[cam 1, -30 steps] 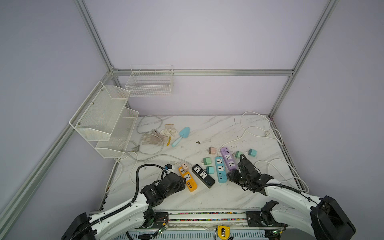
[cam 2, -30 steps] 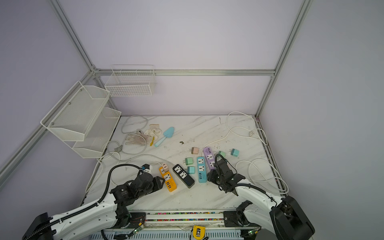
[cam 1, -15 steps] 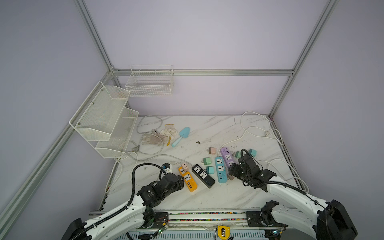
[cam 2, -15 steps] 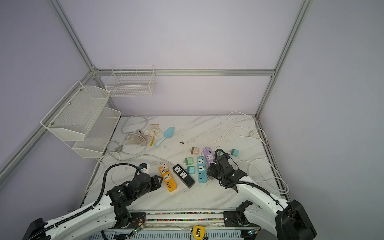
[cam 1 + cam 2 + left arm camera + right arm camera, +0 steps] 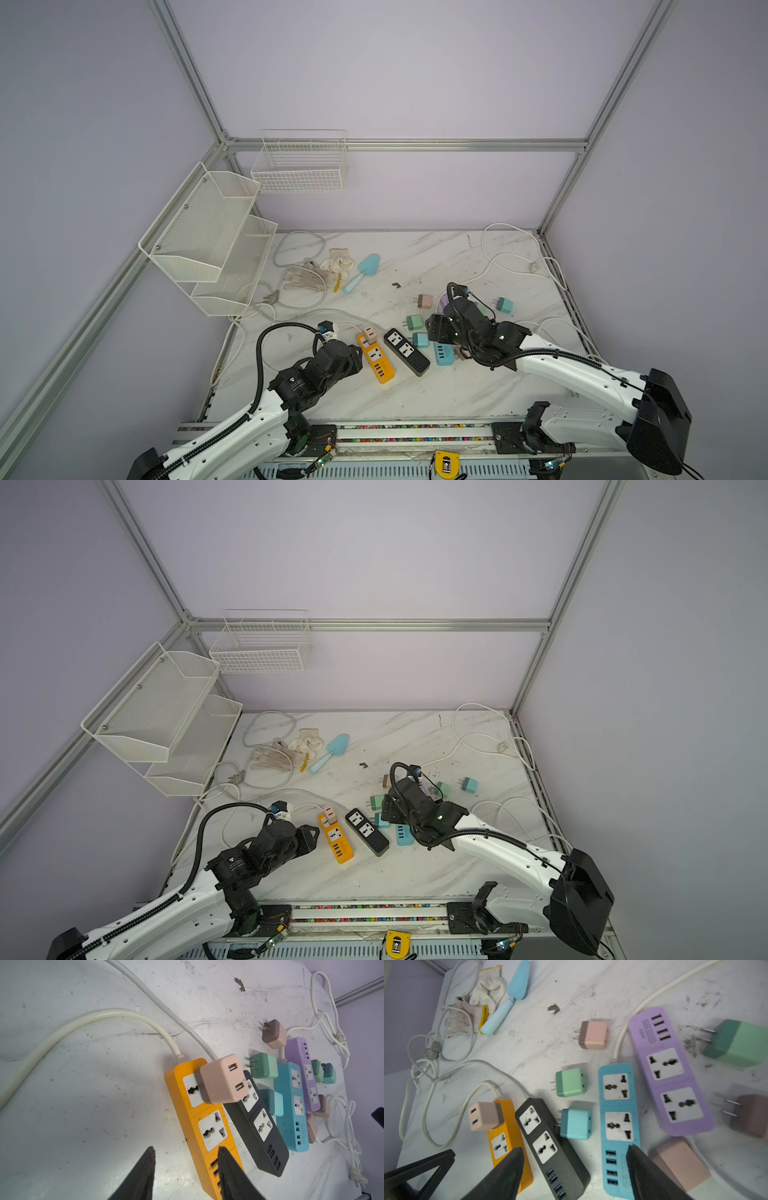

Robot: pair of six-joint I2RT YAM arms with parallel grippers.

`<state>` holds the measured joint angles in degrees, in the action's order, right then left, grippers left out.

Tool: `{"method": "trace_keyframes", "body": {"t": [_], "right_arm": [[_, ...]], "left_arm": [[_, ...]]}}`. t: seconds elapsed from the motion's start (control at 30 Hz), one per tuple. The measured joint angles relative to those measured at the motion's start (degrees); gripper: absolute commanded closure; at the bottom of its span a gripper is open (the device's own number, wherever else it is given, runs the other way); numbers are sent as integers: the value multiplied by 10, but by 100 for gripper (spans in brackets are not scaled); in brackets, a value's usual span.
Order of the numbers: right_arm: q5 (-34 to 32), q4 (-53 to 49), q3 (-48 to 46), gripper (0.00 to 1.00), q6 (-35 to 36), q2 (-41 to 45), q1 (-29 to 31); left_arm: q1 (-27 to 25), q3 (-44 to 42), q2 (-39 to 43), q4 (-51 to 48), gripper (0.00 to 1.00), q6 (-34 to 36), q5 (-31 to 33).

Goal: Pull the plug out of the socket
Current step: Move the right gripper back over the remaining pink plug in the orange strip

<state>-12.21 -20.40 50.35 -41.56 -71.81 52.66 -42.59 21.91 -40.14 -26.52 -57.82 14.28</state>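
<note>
The pink plug (image 5: 369,334) sits in the orange strip (image 5: 376,359) with its sides free, so the robot's right gripper should keep going there until the open fingers are on both sides of the pink plug.
A pink plug (image 5: 224,1079) (image 5: 483,1115) sits in the far socket of the orange power strip (image 5: 175,1084) (image 5: 512,1132), seen in both top views (image 5: 369,334) (image 5: 329,814). My left gripper (image 5: 186,1149) (image 5: 355,358) is open at the strip's USB end. One finger (image 5: 226,1167) hangs over the strip, the other over bare table, and nothing is pinched. My right gripper (image 5: 574,1148) (image 5: 434,328) is open wide above the black strip (image 5: 560,1159) and blue strip (image 5: 618,1105), holding nothing.
A purple strip (image 5: 675,1076) lies beside the blue one. Loose plugs in pink (image 5: 593,1034), green (image 5: 571,1082) and teal (image 5: 576,1124) lie scattered around. Gloves (image 5: 324,270), a blue trowel (image 5: 363,270) and white cords (image 5: 515,257) lie farther back. Wire baskets (image 5: 208,232) hang at the left.
My right gripper's jaws have opened wide and the arm has swung left, from the purple strip's near end to above the blue and black strips. The left jaws have parted slightly.
</note>
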Motion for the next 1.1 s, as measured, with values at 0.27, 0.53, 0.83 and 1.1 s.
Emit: {"method": "trace_keyframes", "body": {"t": [0.27, 0.53, 0.83, 1.1], "right_arm": [[-39, 23, 98, 19, 35, -132, 105], [-49, 40, 159, 19, 66, -224, 155], [-48, 47, 195, 23, 81, -294, 165], [-47, 41, 231, 29, 84, -346, 165]], "left_arm": [[25, 0, -10, 2, 50, 6, -9], [54, 0, -42, 42, 52, 15, -36], [89, -9, -66, 117, 55, 14, -84], [116, -36, -101, 162, 57, 9, -113]]}}
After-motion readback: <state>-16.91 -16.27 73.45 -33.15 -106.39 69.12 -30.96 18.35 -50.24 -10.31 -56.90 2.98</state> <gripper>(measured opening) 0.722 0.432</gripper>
